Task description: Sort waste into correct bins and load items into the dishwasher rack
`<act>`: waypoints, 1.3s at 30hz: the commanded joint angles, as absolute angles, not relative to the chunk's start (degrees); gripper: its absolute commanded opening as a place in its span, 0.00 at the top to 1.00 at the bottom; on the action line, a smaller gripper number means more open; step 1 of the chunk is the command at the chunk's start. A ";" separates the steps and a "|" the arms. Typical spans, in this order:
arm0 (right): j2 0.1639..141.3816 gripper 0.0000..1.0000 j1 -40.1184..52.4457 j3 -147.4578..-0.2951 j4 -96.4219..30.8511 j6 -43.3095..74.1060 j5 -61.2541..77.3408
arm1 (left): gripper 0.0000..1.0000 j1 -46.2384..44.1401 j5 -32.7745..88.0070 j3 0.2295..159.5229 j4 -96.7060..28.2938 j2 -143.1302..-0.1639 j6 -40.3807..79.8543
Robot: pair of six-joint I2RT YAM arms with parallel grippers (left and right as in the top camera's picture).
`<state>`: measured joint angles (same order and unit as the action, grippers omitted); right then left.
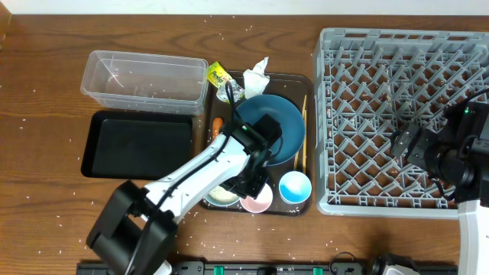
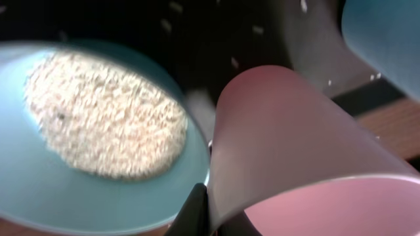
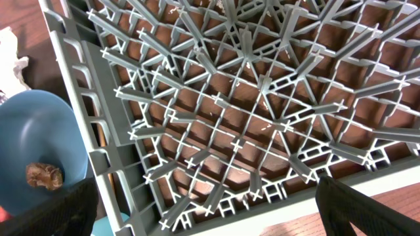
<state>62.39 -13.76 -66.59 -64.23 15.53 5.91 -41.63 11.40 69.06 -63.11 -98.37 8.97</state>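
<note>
The pink cup (image 1: pixel 258 200) is held by its rim in my left gripper, far from the grey rack, so my right gripper should grab the cup's base (image 2: pixel 259 82) and load it.
My left gripper (image 1: pixel 252 191) is shut on the wall of the small pink cup (image 1: pixel 258 202), one finger outside and one inside its rim (image 2: pixel 213 216). The pink cup (image 2: pixel 295 151) stands beside the light blue bowl (image 1: pixel 221 195) holding rice (image 2: pixel 98 118). The light blue cup (image 1: pixel 294 186) is to its right. The dark blue bowl-plate (image 1: pixel 269 122) holds a brown food lump (image 3: pixel 44 176). Chopsticks (image 1: pixel 302 131), the carrot (image 1: pixel 217 126), the wrapper (image 1: pixel 220 75) and the tissue (image 1: pixel 256 76) lie around it. My right gripper (image 1: pixel 399 143) is open and empty over the grey rack (image 1: pixel 405 76).
The dishes sit on a dark brown serving tray (image 1: pixel 306 200). The clear tub (image 1: pixel 145 76) and the black tray-bin (image 1: pixel 137 143) stand left of it. The rack (image 3: pixel 262 98) fills the right side. Rice grains are scattered over the wooden table.
</note>
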 commanded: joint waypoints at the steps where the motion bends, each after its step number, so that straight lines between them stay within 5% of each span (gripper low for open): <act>1: 62.15 0.01 -14.13 -67.70 -64.27 16.25 5.34 | 0.94 -40.66 10.66 74.54 -66.02 -92.90 8.64; 9: 62.15 0.05 -14.11 -67.70 -63.07 11.16 19.33 | 0.94 -30.85 14.24 82.70 -64.07 -79.81 12.21; 14: 62.15 0.18 -12.64 -67.70 -58.81 3.57 48.93 | 0.94 -22.33 37.26 82.70 -50.17 -75.83 13.98; 21: 62.15 0.19 -6.24 -67.70 -48.10 -7.44 83.35 | 0.94 -18.65 62.94 82.67 -40.95 -78.59 18.17; 39: 62.15 0.26 10.07 -67.70 -31.59 -0.23 72.25 | 0.94 -20.18 74.56 82.67 -39.51 -79.72 18.11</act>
